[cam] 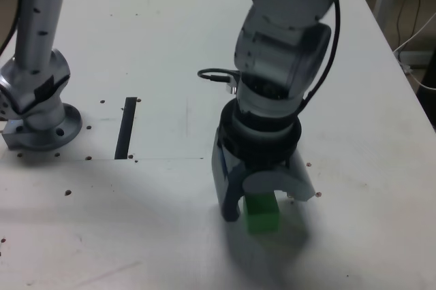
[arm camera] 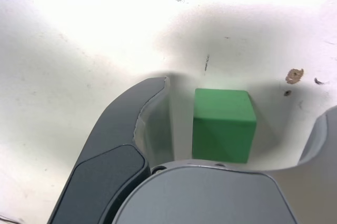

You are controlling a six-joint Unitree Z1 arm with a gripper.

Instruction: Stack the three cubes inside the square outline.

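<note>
My arm point(cam: 264, 131) is covering the table behind the lone green cube point(cam: 261, 214), so I should expect the square outline with stacked red and yellow cubes to be hidden there.
The green cube point(cam: 262, 216) point(arm camera: 224, 124) rests on the white table near the front, in the right half of the exterior view. My gripper point(cam: 266, 201) point(arm camera: 239, 108) is lowered over it and open. The dark finger point(arm camera: 142, 108) stands on one side and the light grey finger point(arm camera: 321, 129) on the other. A small gap shows on each side of the cube, so neither finger touches it. The red cube, the yellow cube and the square outline are out of view, possibly hidden behind the arm.
A straight black strip point(cam: 126, 126) lies on the table at the exterior view's left. The arm's base point(cam: 41, 123) is bolted further left. A black cable point(cam: 214, 75) loops behind the wrist. The table's edge point(cam: 402, 72) runs along the right.
</note>
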